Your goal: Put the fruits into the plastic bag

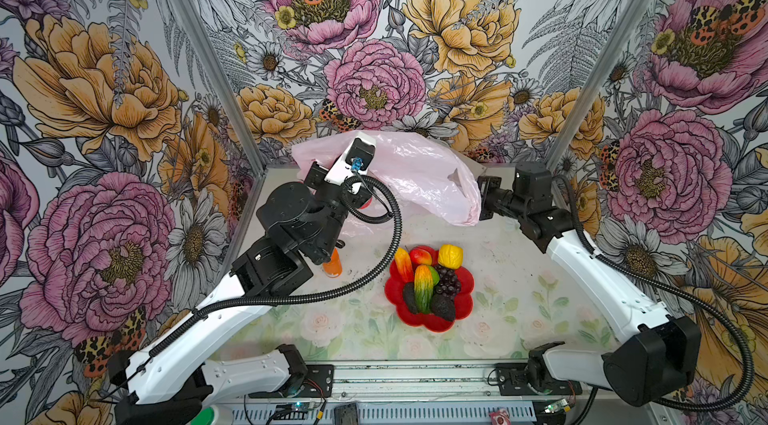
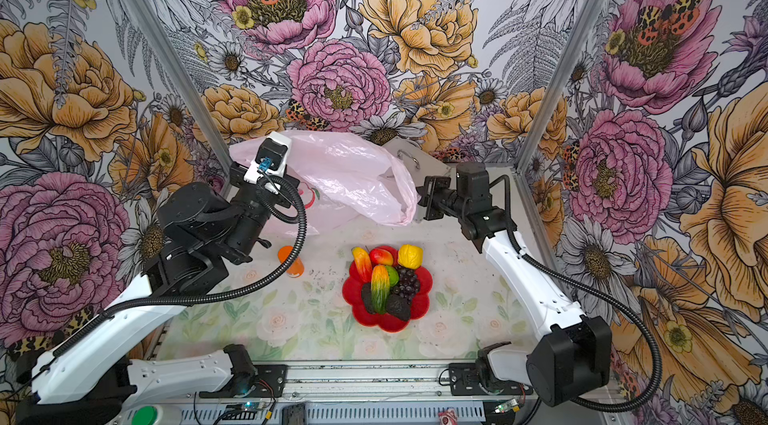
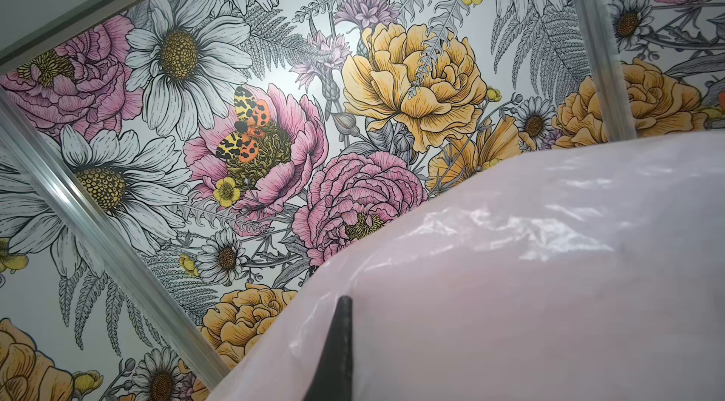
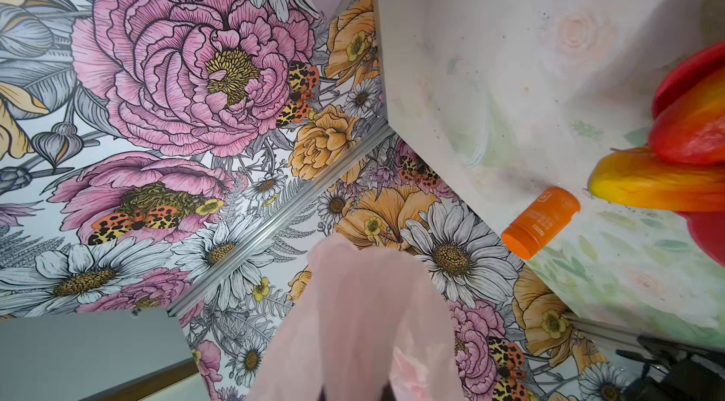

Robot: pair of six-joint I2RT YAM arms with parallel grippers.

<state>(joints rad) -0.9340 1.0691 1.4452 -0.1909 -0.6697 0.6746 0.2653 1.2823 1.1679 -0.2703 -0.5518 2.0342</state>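
Observation:
The plastic bag (image 1: 408, 169) is stretched shut between my two grippers, so I should let go of the bag with my left gripper, then grab the bag's other handle with it to open the bag.
The pink plastic bag (image 1: 415, 177) hangs lifted at the back of the table in both top views, stretched between my two grippers. My left gripper (image 3: 347, 301) is shut on its film, and one dark finger (image 3: 339, 348) shows against the pink. My right gripper (image 1: 482, 198) is shut on the bag's right edge, where the film (image 4: 361, 320) drapes over the jaws. The fruits lie heaped on a red flower-shaped plate (image 1: 465, 306): two mangoes (image 1: 423, 288), a peach (image 1: 420, 255), a lemon (image 1: 450, 255), a lime (image 1: 434, 275), grapes (image 1: 448, 282) and avocados (image 1: 443, 307).
An orange capped bottle (image 1: 332, 263) stands on the table left of the plate, partly under my left arm. A silver metal case (image 2: 411, 157) sits behind the bag against the back wall. Floral walls close in on three sides.

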